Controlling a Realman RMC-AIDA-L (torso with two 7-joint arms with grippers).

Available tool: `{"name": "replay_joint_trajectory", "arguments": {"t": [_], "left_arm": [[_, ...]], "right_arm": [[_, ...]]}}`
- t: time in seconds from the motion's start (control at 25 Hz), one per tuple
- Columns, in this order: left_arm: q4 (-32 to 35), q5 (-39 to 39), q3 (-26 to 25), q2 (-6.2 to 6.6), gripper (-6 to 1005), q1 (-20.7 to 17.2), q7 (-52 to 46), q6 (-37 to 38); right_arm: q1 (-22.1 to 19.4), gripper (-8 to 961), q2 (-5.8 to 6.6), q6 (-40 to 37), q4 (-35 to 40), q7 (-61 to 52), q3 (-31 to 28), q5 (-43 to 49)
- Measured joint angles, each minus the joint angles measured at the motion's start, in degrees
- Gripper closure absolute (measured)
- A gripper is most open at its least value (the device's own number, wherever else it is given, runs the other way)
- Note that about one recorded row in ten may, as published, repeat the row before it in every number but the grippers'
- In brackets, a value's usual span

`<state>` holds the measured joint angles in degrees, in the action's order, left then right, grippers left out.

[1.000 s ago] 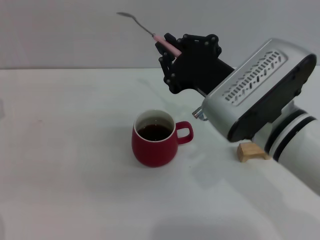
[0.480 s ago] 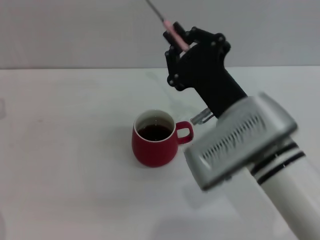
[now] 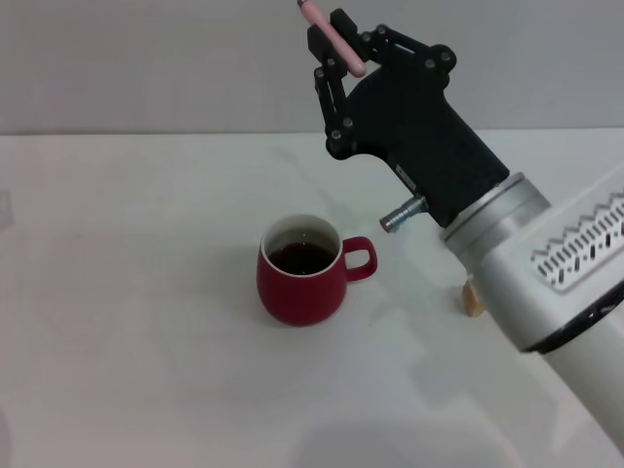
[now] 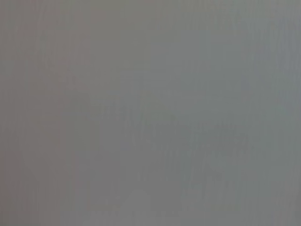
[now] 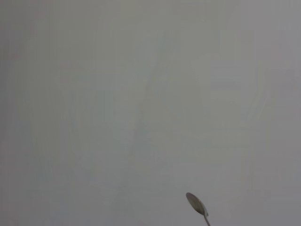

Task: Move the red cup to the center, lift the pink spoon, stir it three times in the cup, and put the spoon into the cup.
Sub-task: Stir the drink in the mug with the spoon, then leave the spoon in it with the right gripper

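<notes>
Next, I tip the bowl of the pink spoon [image 3: 332, 39] down with my right gripper and lower it into the cup's opening [image 3: 301, 255], because the spoon points up and away from the red cup.
The red cup [image 3: 302, 269] stands on the white table [image 3: 127, 322] near the middle, handle to the right, dark liquid inside. My right gripper [image 3: 333, 44] is high above and behind the cup, shut on the pink spoon [image 3: 331, 36]. Only the pink handle shows in the head view; the rest runs off the top edge. The right wrist view shows the spoon's grey bowl [image 5: 197, 204] against a plain grey background. The left gripper is out of view.
A small wooden block [image 3: 473, 298] lies on the table to the right of the cup, partly hidden behind my right arm [image 3: 507, 244]. The left wrist view shows only a plain grey surface.
My right gripper has swung upward and turned, carrying the spoon higher, so its bowl has left the head view's top edge. The cup has not moved.
</notes>
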<state>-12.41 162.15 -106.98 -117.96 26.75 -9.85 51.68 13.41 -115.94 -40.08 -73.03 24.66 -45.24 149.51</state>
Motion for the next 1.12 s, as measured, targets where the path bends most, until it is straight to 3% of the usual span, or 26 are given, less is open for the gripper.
{"name": "replay_joint_trajectory", "arguments": {"t": [0.16, 0.24, 0.28, 0.36, 0.48, 0.68, 1.12], "left_arm": [[0.4, 0.0, 0.0, 0.01, 423, 0.4, 0.0, 0.0], [0.3, 0.0, 0.0, 0.02, 423, 0.4, 0.0, 0.0], [0.3, 0.1, 0.0, 0.02, 423, 0.4, 0.0, 0.0], [0.2, 0.1, 0.0, 0.02, 423, 0.4, 0.0, 0.0], [0.1, 0.1, 0.0, 0.02, 423, 0.4, 0.0, 0.0], [0.1, 0.1, 0.1, -0.01, 423, 0.5, 0.0, 0.0], [0.4, 0.1, 0.1, -0.07, 424, 0.9, 0.0, 0.0]], "right_arm": [[0.3, 816, 1.97, 5.1, -3.4, -7.4, -0.9, 0.9], [0.7, 816, 2.95, 11.6, -6.4, -11.4, -2.4, 1.2], [0.5, 816, 2.82, 15.2, -8.2, -12.1, -3.6, 1.2], [-0.7, 816, 1.36, 24.7, -12.2, -12.1, -7.2, 1.3], [-3.0, 816, -2.78, 41.9, -18.5, -9.4, -14.5, 2.8], [-2.3, 816, -3.09, 58.6, -26.1, -10.2, -20.7, 3.7], [5.7, 817, -3.01, 88.2, -38.6, -11.5, -29.8, 6.1]]}}
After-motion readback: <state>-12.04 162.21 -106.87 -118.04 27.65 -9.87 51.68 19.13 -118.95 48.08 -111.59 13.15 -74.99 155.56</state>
